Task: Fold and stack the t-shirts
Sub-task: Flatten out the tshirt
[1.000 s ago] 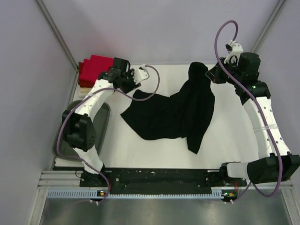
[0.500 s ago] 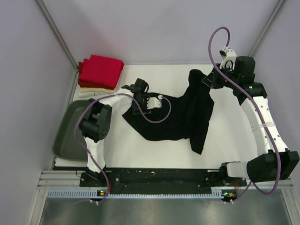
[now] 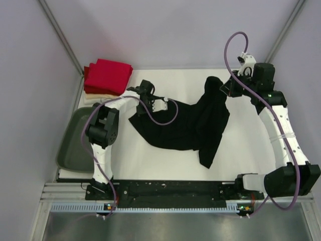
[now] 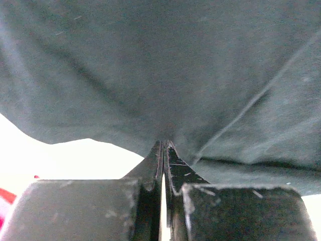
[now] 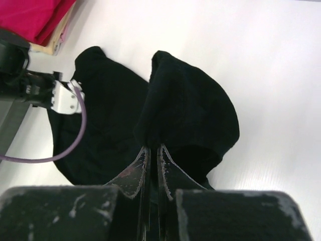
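The black t-shirt lies bunched [image 3: 203, 120] between my grippers, so my right gripper should pull its peak away while my left gripper takes the back corner [image 5: 90, 56] to spread it.
A plain black t-shirt [image 3: 183, 125] lies crumpled across the middle of the white table. My left gripper [image 3: 152, 107] is down at the shirt's back left edge. In the left wrist view its jaws [image 4: 164, 144] are shut, with the dark cloth [image 4: 165, 70] puckered at the tips. My right gripper [image 3: 224, 89] is shut on the shirt's back right part and holds a peak of cloth [image 5: 185, 100] off the table. Folded red t-shirts [image 3: 107, 75] are stacked on a cream one [image 3: 95, 98] at the back left.
A grey oval tub [image 3: 75, 145] sits at the table's left edge, beside the left arm's elbow. The folded stack [image 5: 35, 17] is close behind the left arm. Grey walls close the table in at the back and sides.
My left arm swung from beside the red stack down to the black shirt's left edge, and its jaws closed there. The right gripper stayed shut on the raised cloth.
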Controlling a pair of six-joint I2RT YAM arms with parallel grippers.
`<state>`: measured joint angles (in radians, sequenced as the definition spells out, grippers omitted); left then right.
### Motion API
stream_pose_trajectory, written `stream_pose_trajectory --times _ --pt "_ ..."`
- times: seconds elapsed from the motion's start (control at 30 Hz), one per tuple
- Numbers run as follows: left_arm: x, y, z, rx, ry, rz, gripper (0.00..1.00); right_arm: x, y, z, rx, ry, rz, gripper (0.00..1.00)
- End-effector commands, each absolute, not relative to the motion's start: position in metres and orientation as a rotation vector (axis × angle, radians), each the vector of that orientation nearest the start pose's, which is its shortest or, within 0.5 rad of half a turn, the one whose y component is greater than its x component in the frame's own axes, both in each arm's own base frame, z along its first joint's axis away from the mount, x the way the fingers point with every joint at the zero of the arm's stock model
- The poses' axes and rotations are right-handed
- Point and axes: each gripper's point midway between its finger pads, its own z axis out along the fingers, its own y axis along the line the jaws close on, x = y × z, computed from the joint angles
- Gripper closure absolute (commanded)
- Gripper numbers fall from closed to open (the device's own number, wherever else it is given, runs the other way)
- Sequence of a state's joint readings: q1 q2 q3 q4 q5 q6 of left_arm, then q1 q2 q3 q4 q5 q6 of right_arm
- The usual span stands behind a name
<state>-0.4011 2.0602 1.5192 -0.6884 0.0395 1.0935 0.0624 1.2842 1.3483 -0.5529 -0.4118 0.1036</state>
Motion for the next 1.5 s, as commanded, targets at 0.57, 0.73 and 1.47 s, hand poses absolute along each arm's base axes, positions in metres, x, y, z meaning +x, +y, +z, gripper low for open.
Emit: stream_pose_trajectory --times 0.57,0.73,1.47 --pt "0.429 -0.139 0.239 1.342 1.813 -0.08 0.77 0.343 0.054 0.408 -0.144 1.764 0.429 1.0" --pt "0.423 -0.176 0.186 1.27 1.96 -0.365 0.35 0.341 0.06 0.384 -0.16 1.813 0.473 1.0" --pt "0.437 -0.224 0.045 0.47 2.645 -0.635 0.65 0.334 0.054 0.352 -0.157 1.868 0.435 1.0"
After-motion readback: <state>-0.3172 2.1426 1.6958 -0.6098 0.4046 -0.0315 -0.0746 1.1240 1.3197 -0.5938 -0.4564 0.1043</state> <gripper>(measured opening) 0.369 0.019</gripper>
